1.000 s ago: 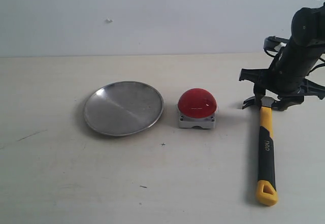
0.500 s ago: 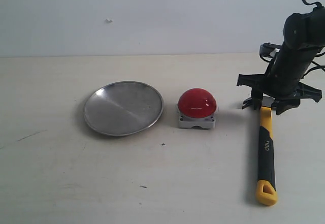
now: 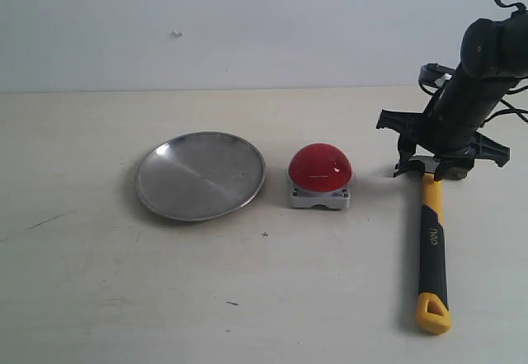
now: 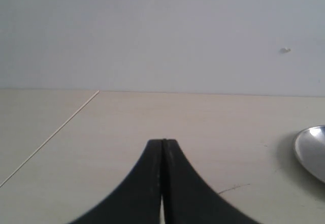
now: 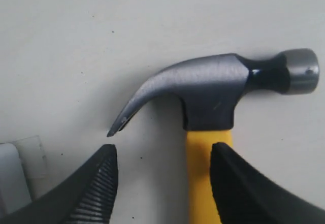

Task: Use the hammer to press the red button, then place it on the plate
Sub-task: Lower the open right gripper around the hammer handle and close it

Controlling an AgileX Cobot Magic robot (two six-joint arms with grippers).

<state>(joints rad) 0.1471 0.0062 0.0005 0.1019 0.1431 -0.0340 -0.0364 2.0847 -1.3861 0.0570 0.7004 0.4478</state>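
Note:
The hammer's long handle reaches far past the yellow neck (image 3: 431, 192), so I expect its looped end (image 3: 433, 315) to hang down lower than the hammer's head when I lift the hammer.
The hammer (image 3: 431, 248) lies flat on the table at the right, its dark head (image 5: 213, 89) at the far end and its yellow looped end toward the front edge. My right gripper (image 3: 431, 164) hangs over the head end, open. In the right wrist view the right gripper (image 5: 165, 155) has the yellow neck of the handle (image 5: 200, 178) between its fingers, close to one fingertip (image 5: 228, 168). The red button (image 3: 320, 168) stands in the middle and the plate (image 3: 200, 175) to its left. My left gripper (image 4: 162, 141) is shut on nothing above bare table.
The plate's rim (image 4: 311, 150) shows at the edge of the left wrist view. A pale corner of the button's base (image 5: 11, 176) shows beside the right gripper. A plain wall runs behind the table. A thin seam line (image 4: 56, 132) crosses the tabletop.
The right arm has shifted a little to the left and away from the front edge, staying over the hammer's head. The hammer, button and plate have not moved.

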